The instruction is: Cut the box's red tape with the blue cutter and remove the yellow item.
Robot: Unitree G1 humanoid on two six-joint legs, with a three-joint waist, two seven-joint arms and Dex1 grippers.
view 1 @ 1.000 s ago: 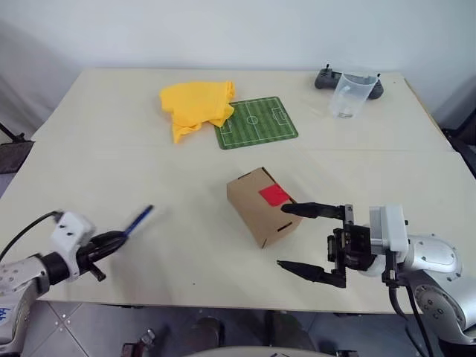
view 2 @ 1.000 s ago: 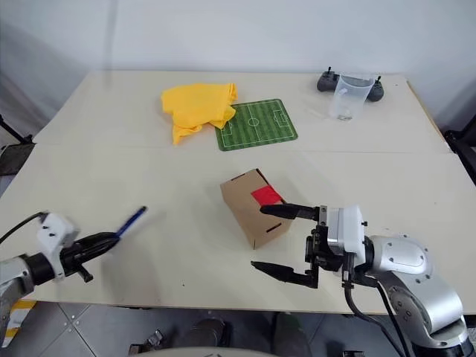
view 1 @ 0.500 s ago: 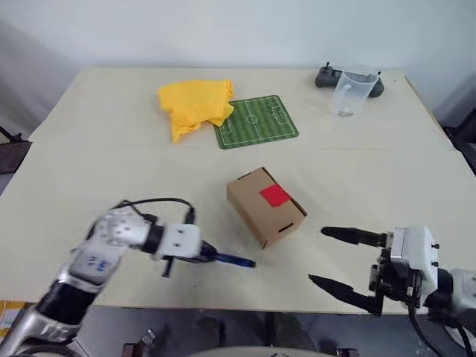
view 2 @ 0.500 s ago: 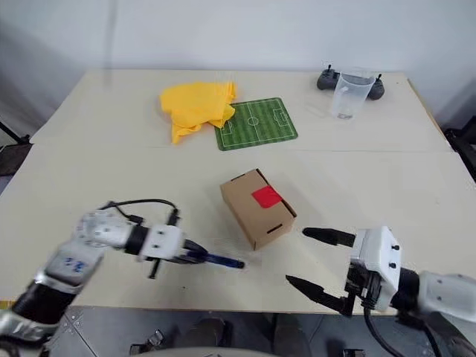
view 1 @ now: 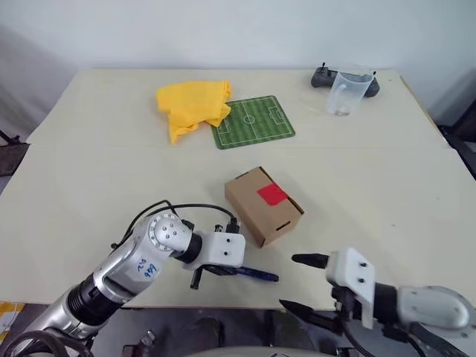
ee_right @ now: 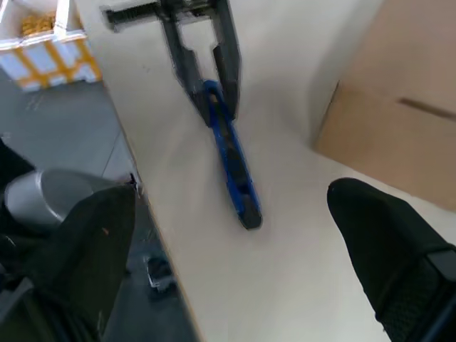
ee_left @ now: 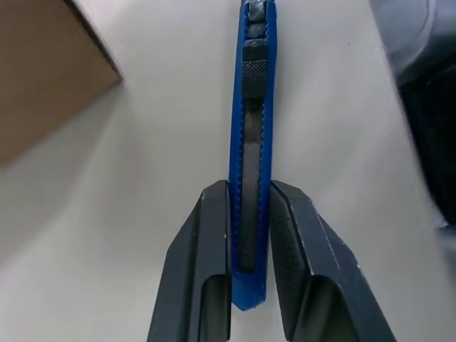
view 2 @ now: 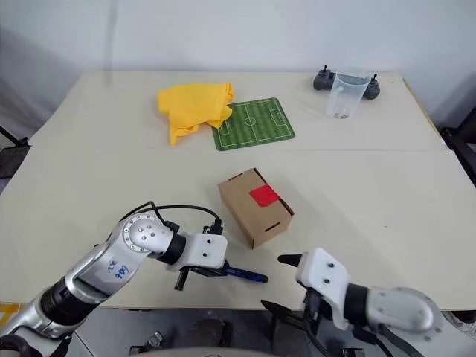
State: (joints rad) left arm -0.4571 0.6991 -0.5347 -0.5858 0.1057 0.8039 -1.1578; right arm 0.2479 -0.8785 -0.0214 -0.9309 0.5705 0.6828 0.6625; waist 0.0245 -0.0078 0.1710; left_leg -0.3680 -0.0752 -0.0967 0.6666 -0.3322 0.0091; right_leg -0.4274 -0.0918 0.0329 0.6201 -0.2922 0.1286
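I can see the red tape reach over the box's long edge, so I expect the side flap there to swing out when I cut the tape and open the box.
The brown box stands closed at the middle of the table, with the red tape on its top. My left gripper is shut on the blue cutter, which lies level just in front of the box and points right. In the left wrist view both fingers clamp the cutter near its blade end. My right gripper stands open at the table's front edge, right of the cutter's tip and apart from the box. Its dark fingers frame the cutter and a box corner.
A crumpled yellow cloth and a green football-pitch mat lie at the back. A clear plastic cup stands in front of a black controller at the back right. The table's front edge runs just below both grippers.
My left arm has swung right with the cutter, from the front left to just before the box. My right gripper has dropped from beside the box to the front edge.
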